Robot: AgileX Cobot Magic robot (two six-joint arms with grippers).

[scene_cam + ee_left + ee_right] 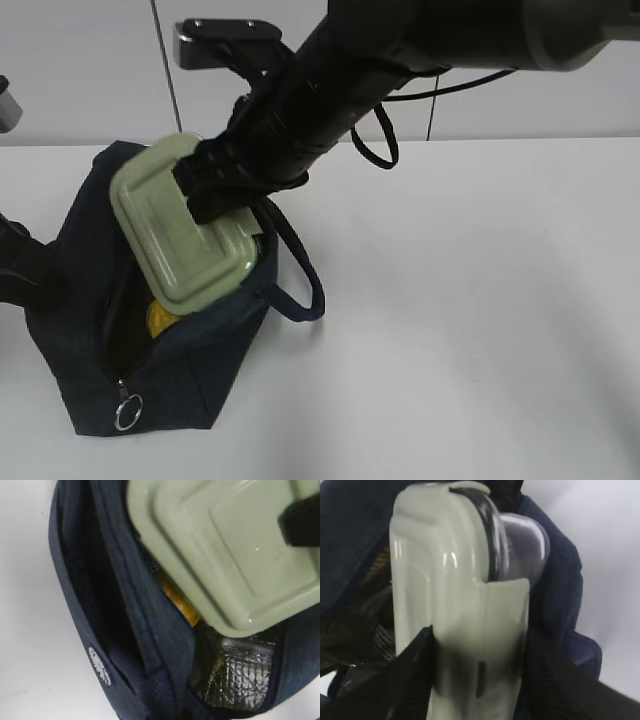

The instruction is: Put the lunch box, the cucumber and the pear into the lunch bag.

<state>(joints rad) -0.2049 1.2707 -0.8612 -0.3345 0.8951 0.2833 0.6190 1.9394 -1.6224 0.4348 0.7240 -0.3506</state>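
The tilted lunch box lies partly over the bag's side point(256, 275) by the loop handle, so next my right gripper moves it toward the bag's opposite side and lowers it into the bag's opening point(128, 312).
The navy lunch bag point(190, 370) stands open on the white table, also seen in the left wrist view point(150, 630). My right gripper point(215, 190) is shut on the sage-green lunch box point(170, 230) and holds it tilted over the bag's opening, its lower end at the mouth. In the right wrist view the fingers point(415, 655) clamp the box point(440, 580) by lid and clear base. The yellow pear point(160, 318) lies inside the bag under the box point(180, 602). The cucumber is hidden. My left gripper point(22, 268) is at the bag's left side; its jaws do not show.
The bag's metal ring pull point(128, 411) hangs at the near end of the zipper. A loop handle point(300, 290) droops to the right of the bag. Silver foil lining point(235, 670) shows inside. White table point(480, 330) stretches to the right.
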